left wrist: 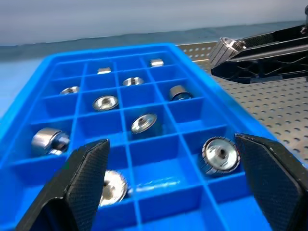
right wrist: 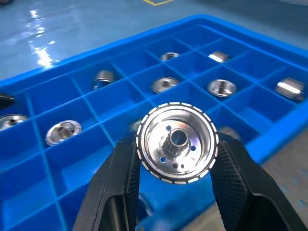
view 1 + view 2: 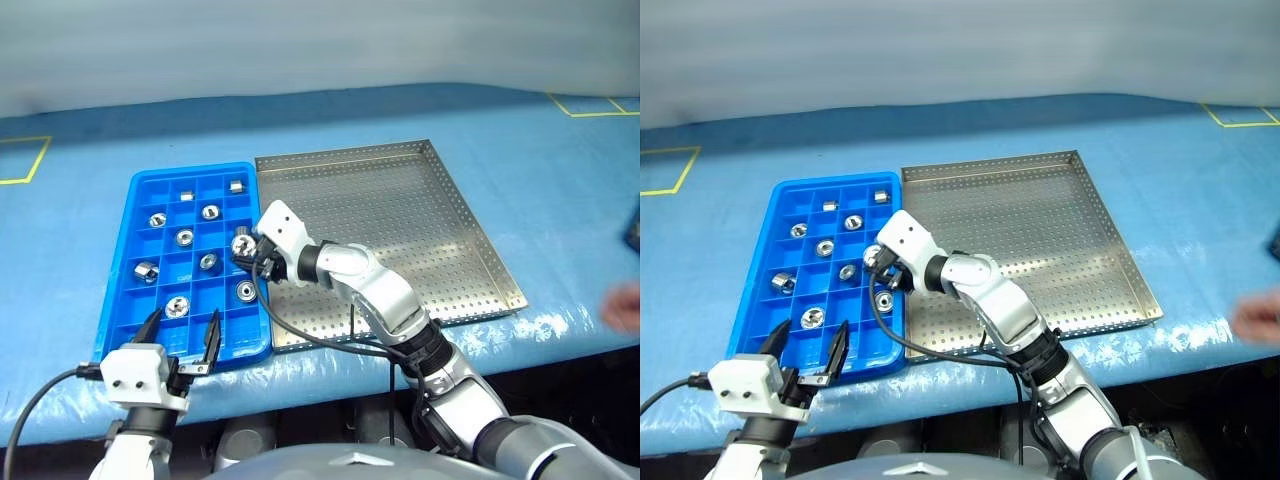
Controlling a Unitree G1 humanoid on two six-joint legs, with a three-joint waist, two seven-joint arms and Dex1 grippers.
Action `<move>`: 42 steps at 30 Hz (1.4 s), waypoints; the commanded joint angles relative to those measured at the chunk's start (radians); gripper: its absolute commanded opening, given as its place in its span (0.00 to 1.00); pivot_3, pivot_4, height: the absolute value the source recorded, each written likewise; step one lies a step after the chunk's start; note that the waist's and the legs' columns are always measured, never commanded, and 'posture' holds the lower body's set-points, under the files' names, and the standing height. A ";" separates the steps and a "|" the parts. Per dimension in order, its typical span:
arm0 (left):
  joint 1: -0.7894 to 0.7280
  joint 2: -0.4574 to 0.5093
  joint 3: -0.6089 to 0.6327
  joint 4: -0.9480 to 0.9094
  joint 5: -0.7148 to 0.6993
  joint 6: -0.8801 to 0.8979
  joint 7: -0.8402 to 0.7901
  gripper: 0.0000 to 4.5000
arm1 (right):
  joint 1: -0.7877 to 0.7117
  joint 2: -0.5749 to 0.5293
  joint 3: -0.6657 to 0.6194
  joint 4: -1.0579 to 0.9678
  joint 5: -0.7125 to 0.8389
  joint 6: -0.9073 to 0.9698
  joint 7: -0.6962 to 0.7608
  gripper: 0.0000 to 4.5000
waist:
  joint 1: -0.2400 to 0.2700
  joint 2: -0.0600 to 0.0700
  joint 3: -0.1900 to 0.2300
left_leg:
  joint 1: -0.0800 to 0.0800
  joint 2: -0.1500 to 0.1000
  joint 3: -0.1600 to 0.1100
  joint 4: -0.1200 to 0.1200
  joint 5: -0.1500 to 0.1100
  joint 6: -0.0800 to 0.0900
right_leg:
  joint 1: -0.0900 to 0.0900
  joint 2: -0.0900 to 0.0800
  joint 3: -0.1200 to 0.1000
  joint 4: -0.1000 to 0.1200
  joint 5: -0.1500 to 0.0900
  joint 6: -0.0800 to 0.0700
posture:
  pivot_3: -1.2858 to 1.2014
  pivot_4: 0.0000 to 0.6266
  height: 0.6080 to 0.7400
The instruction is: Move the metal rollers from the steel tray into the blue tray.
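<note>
The metal roller's hub [image 3: 243, 243] faces up, so my right gripper keeps going to the empty compartment [image 1: 182, 221] at the blue tray's near edge and lets go inside it.
The blue tray [image 3: 137, 205] lies left of the steel tray [image 3: 420, 220], their long sides touching. Several metal rollers [image 3: 185, 237] sit in separate compartments of the blue tray. The steel tray's perforated floor is bare where I see it. My right gripper [image 3: 245, 252] reaches leftward over the blue tray's right column and is shut on one metal roller [image 2: 176, 142], which hangs above the compartments with its hub facing the wrist camera. My left gripper [image 3: 184, 322] hovers open at the blue tray's near edge, with nothing between its fingers [image 1: 81, 178].
A person's hand [image 3: 625, 305] shows at the table's right edge, near a dark object [image 3: 635, 228]. Yellow tape marks [image 3: 30, 160] lie on the blue table cover. The table's front edge runs just below both trays.
</note>
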 commanded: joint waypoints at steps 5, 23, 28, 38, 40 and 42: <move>0.179 -0.071 -0.011 -0.005 -0.010 -0.216 0.001 1.00 | 0.019 -0.012 0.106 0.002 0.025 -0.049 0.149 0.38 | 0.040 -0.002 0.001 | -0.001 0.000 0.000 0.001 0.000 0.000 | 0.000 0.000 -0.001 0.000 0.000 0.000 | 0.68 0.24 1.00; 0.151 -0.057 -0.051 0.027 -0.023 -0.225 -0.010 1.00 | 0.054 -0.084 0.209 0.043 -0.016 -0.024 0.241 0.85 | 0.090 -0.003 -0.001 | -0.001 0.000 -0.001 0.001 0.000 0.000 | 0.001 0.000 -0.003 0.000 -0.001 0.000 | 0.69 0.24 1.00; 0.140 -0.046 -0.048 0.036 -0.028 -0.218 -0.016 1.00 | 0.056 -0.083 0.204 0.042 -0.018 -0.023 0.236 0.85 | 0.090 -0.003 -0.001 | 0.000 0.000 -0.001 0.001 0.000 0.000 | 0.001 0.000 -0.003 0.000 -0.001 0.000 | 0.68 0.24 1.00; 0.128 -0.033 -0.047 0.051 -0.044 -0.220 -0.027 1.00 | 0.059 -0.086 0.196 0.046 -0.021 -0.022 0.225 0.85 | 0.090 -0.003 -0.002 | 0.000 0.000 -0.001 0.001 0.000 0.000 | 0.001 0.000 -0.003 0.000 -0.001 0.000 | 0.68 0.24 1.00; 0.129 -0.031 -0.047 0.052 -0.046 -0.220 -0.029 1.00 | 0.061 -0.086 0.195 0.046 -0.021 -0.021 0.223 0.85 | 0.090 -0.003 -0.002 | 0.000 0.000 -0.001 0.001 0.000 0.000 | 0.001 0.000 -0.003 0.000 -0.001 0.000 | 0.68 0.24 1.00; 0.130 -0.030 -0.046 0.054 -0.048 -0.222 -0.031 1.00 | 0.062 -0.086 0.195 0.046 -0.021 -0.020 0.222 0.85 | 0.090 -0.003 -0.003 | 0.000 0.000 -0.001 0.001 0.000 0.000 | 0.001 0.000 -0.003 0.000 -0.001 0.000 | 0.67 0.24 1.00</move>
